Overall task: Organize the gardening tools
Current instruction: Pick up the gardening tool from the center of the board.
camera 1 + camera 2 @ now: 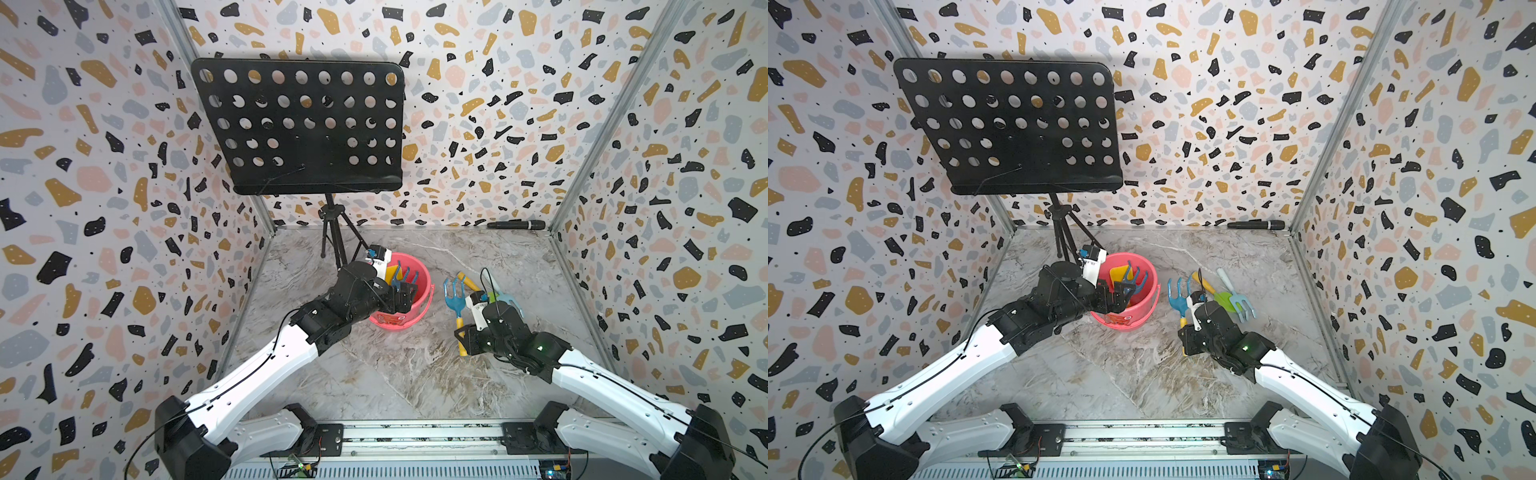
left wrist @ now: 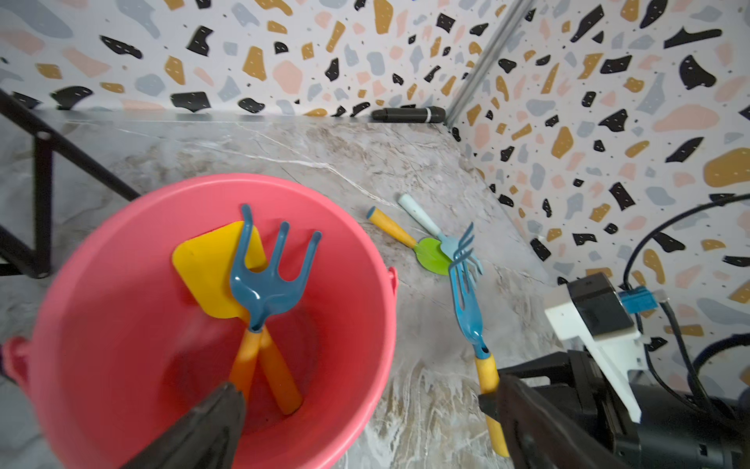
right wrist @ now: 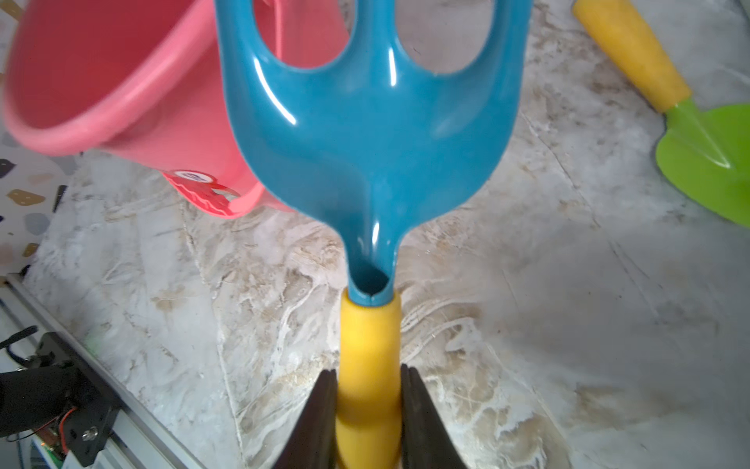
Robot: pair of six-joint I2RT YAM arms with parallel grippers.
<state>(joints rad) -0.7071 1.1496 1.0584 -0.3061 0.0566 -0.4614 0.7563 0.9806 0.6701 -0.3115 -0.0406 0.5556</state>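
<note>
My left gripper should take the blue rake by its blue head [image 1: 455,301], since my right gripper holds its yellow handle [image 1: 460,323], the end that goes into the bucket.
A pink bucket [image 1: 395,321] [image 2: 377,284] holds a yellow shovel [image 2: 207,268] and a blue forked rake [image 2: 268,276], orange handles down. My left gripper [image 1: 405,297] [image 2: 365,406] hangs open over the bucket's near rim with nothing in it. To the right, my right gripper [image 1: 463,336] [image 3: 368,385] is shut on the yellow handle of a second blue rake [image 1: 454,295] [image 3: 373,142], low over the table. Beyond it lie a green spade [image 1: 1225,300] [image 3: 710,162] and a pale-blue, white-handled rake [image 1: 1239,303], side by side.
A black music stand [image 1: 299,124] rises on a tripod [image 1: 332,237] just behind the bucket. A black microphone [image 1: 515,225] lies along the back wall at the right corner. Patterned walls close in the marble table [image 1: 395,374] on three sides.
</note>
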